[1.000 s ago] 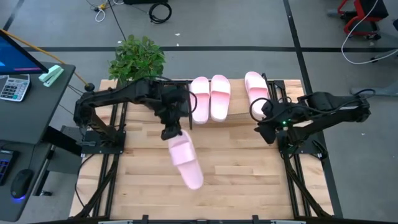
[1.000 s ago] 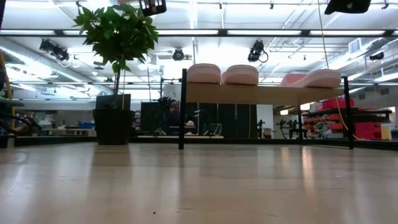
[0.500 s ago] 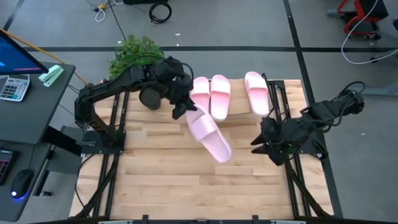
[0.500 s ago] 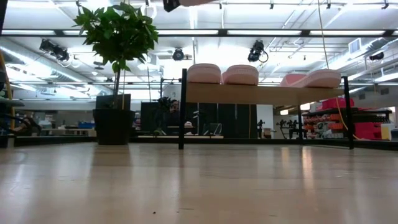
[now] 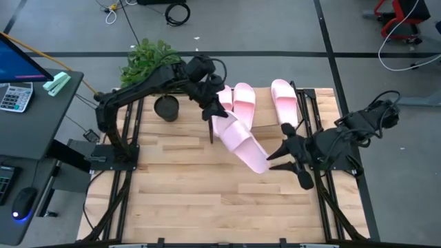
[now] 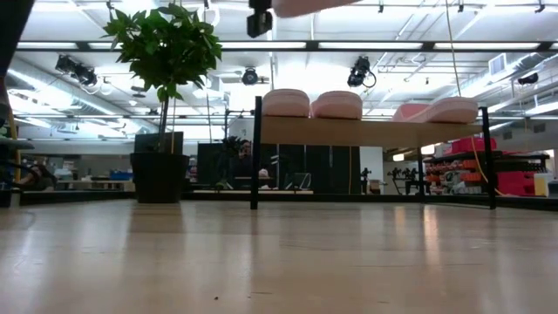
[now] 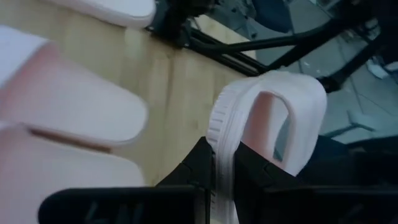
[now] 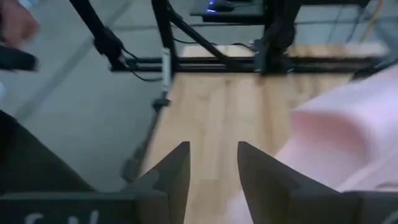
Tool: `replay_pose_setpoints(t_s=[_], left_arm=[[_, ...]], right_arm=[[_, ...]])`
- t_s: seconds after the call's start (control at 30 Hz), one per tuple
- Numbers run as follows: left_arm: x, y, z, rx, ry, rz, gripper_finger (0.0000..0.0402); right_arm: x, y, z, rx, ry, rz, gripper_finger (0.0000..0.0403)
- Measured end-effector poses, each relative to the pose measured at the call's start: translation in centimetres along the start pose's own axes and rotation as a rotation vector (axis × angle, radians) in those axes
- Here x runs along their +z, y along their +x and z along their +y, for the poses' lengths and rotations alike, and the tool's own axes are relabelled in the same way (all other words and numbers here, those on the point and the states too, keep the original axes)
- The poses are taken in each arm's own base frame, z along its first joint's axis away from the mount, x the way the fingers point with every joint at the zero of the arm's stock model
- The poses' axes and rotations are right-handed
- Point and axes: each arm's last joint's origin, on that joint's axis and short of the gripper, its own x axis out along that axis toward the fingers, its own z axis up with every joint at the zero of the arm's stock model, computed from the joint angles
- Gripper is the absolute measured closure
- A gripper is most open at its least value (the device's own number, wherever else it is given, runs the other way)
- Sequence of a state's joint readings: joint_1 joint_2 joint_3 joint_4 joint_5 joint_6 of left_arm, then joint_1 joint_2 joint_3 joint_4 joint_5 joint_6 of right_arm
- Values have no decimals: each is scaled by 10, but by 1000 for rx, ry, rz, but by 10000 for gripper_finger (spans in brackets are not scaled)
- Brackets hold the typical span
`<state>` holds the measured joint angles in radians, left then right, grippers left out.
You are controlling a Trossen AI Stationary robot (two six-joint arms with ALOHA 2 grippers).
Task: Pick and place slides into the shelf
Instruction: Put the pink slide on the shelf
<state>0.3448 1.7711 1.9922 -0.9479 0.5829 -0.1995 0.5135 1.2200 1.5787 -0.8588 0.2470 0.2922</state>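
The robot's left gripper is holding the slide's strap end (image 5: 231,129) and the heel slants away from the shelf's gap, so the right gripper should take over at the slide's heel (image 5: 260,164).
Three pale pink slides (image 5: 243,103) lie on the shelf (image 6: 366,131) at the table's far edge, soles on its slanted board; the low view shows them (image 6: 337,105) from the front. My left gripper (image 5: 211,117) is in front of the shelf, shut on another slide (image 5: 241,141) held in the air. My right gripper (image 5: 284,156) is open beside that slide's free end (image 5: 264,164), with nothing between its fingers (image 8: 171,168). The slide (image 8: 336,143) shows pink at the edge of the right wrist view. My left gripper pinches the slide's sole edge at one end (image 7: 219,134) between its two fingers, with the strap (image 7: 292,102) arching just beyond them. The fingers slant down from the far left. The slide is lifted clear of the table and stretches away toward the near right.
A potted plant (image 5: 151,62) stands at the far left corner of the table, its dark pot (image 5: 165,108) just right of my left arm's base. Bare wood tabletop (image 5: 207,200) spreads over the near half. A desk with a calculator (image 5: 15,96) stands left of the table.
My left gripper has carried the slide toward the far edge and to the right, up beside the shelf. The slide has swung about, its free end now pointing near right instead of near. My right gripper has drawn back from the shelf toward the near edge, risen and rolled.
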Motion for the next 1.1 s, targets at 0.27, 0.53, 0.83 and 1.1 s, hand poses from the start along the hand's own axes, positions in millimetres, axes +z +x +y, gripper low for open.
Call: replay_pose_setpoints(t_s=[0.27,0.53,0.83,1.1], left_arm=[[27,-5,-10,-49,30,-7,363],[34,-13,-2,-117,-37,-2,363],[33,-24,9,-200,-130,27,363],[28,-22,13,-265,-208,82,363]], right_arm=[[48,-22,13,-134,-342,176,297],[48,-14,21,-92,-611,349,309],[24,12,41,-119,-985,468,295],[22,8,48,-235,-1217,472,238]])
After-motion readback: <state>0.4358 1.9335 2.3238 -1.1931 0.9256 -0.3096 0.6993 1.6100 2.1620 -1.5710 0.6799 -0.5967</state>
